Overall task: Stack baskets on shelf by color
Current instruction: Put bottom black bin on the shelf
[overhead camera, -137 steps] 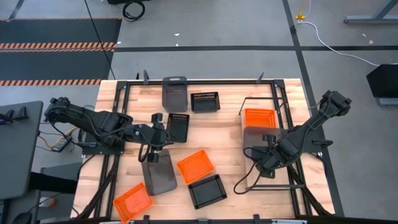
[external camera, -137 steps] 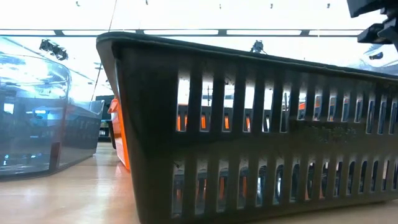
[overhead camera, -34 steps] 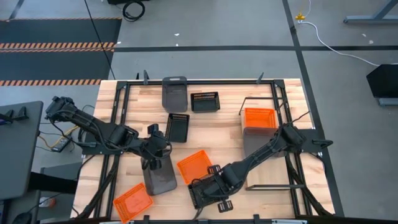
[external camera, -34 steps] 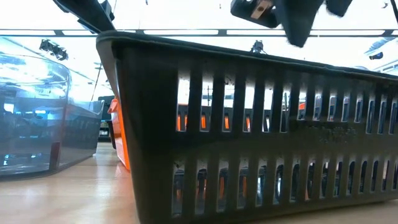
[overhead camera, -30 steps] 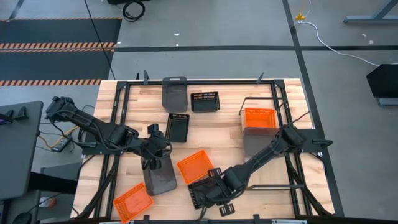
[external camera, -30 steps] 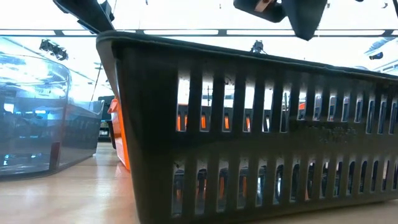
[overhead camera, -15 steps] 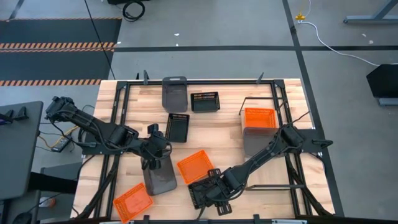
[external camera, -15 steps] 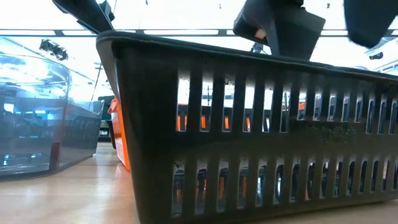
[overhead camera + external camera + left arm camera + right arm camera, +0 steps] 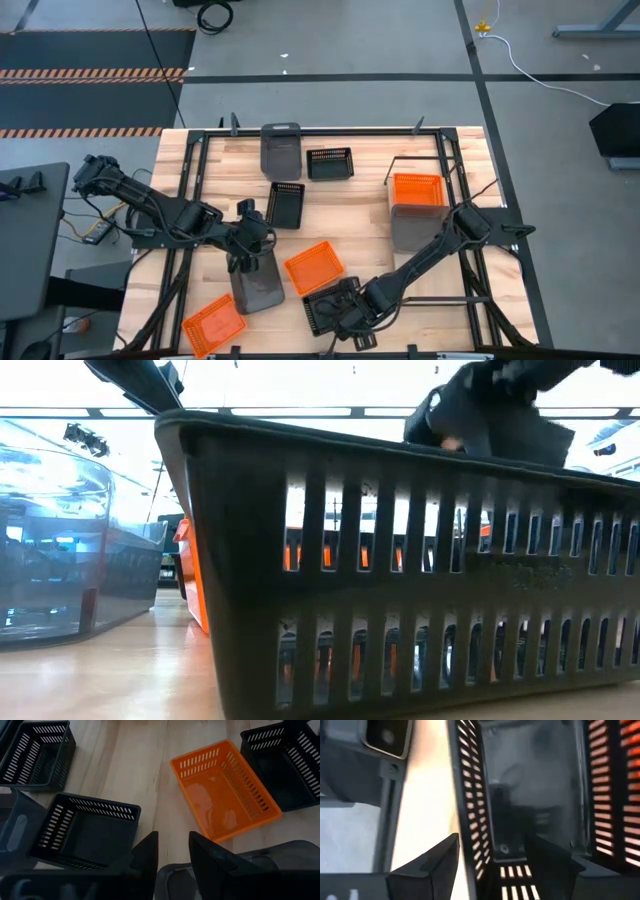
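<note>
My gripper will lift the black basket, and the orange basket (image 9: 314, 266) will get pushed aside then, because the black slatted basket sits right up against the loose orange basket.
My left gripper (image 9: 250, 245) hangs part open over a dark grey basket (image 9: 258, 283) at the table's near left. My right gripper (image 9: 495, 840) hangs open over a black slatted basket (image 9: 322, 308) by the near edge. One finger is inside the basket and one outside its near long wall (image 9: 470, 820), with no contact that I can see. A loose orange basket (image 9: 314, 267) lies between the two. An orange basket (image 9: 417, 190) and a grey one (image 9: 410, 228) sit on the shelf (image 9: 432, 299) at the right. My left gripper has the grey basket's rim (image 9: 172, 876) at its far end below its two fingers. The fingers slant down from the table's left. In the low view the basket (image 9: 60, 540) stands on the table.
A second orange basket (image 9: 213, 322) lies at the near left corner. Two black baskets (image 9: 286, 204) (image 9: 330, 163) and a grey basket (image 9: 281, 148) sit toward the far edge. Dark frame rails (image 9: 190, 200) run along the table's sides.
My right gripper has come down over the black slatted basket from the table's right side, its fingers now low over the basket's near wall. The basket has not moved.
</note>
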